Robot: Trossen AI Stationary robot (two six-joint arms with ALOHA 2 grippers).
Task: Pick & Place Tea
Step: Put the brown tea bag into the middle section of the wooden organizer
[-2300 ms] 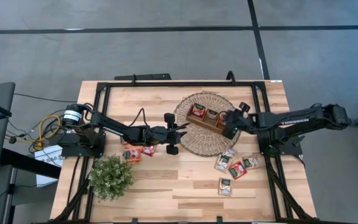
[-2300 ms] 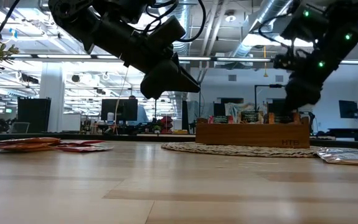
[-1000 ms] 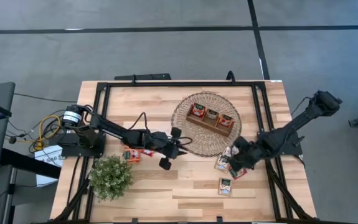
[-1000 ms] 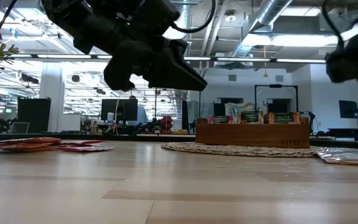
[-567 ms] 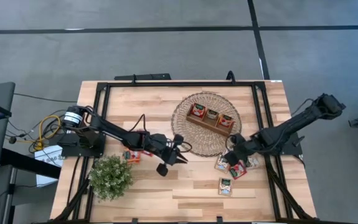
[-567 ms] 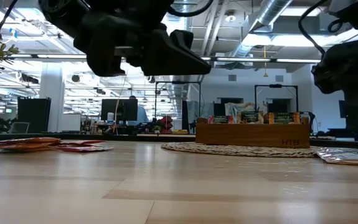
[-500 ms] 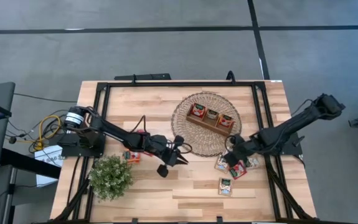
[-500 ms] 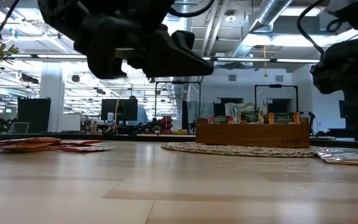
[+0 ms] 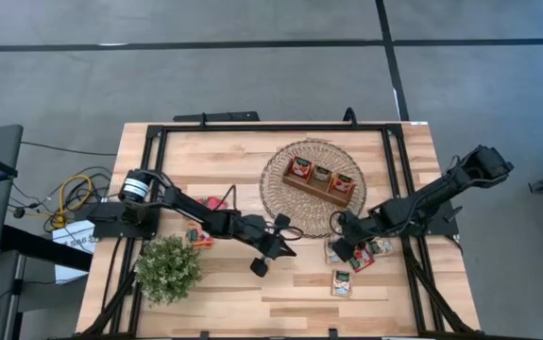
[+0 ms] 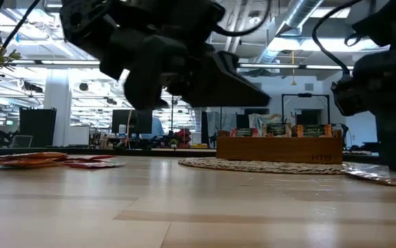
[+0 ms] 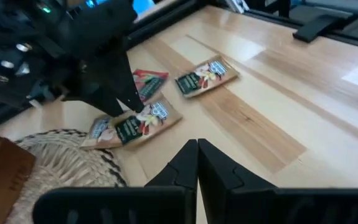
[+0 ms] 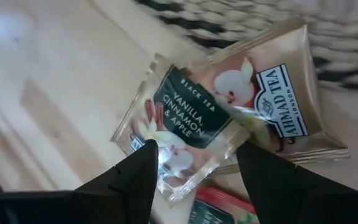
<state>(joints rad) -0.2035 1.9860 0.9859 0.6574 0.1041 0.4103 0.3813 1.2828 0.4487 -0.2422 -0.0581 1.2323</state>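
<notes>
My right gripper is first to bring the dark-label sachet [image 12: 188, 115], which overlaps the tan sachet, to the clear wood [image 9: 299, 260] by my left gripper, where both can grip it.
Several tea sachets lie flat on the table's right side beside the woven mat [image 9: 295, 212]; one with a dark label [image 12: 188, 121] rests partly on a tan one [image 12: 272, 93]. My right gripper [image 12: 194, 186] is open, low over them, with a finger on either side of the dark-label sachet's near edge. My left gripper [image 11: 197, 155] is shut and holds nothing, hanging above bare wood just left of that pile [image 9: 285, 247]. More sachets stand in the wooden tray [image 9: 323, 179] on the mat. Red and orange ones [image 9: 200, 234] lie at the left. My right gripper comes at the dark-label sachet [image 12: 179, 180] slanting down from the table's right side, with an open finger on each side of its near edge. I cannot tell whether the fingers touch the sachet, which lies on the table and on the tan sachet.
A potted plant [image 9: 168, 268] stands near the front left. A loose sachet [image 9: 342, 281] lies nearer the front edge, others [image 9: 381, 247] behind my right gripper. Black frame rails [image 9: 148, 179] run along the table's sides. Bare wood [image 9: 271, 302] spreads along the front.
My left gripper has gone toward the table's right and near edges, away from the red sachets, coming close to the right pile. My right gripper has moved a little to the left and down, over the sachets by the mat. No sachet has visibly moved.
</notes>
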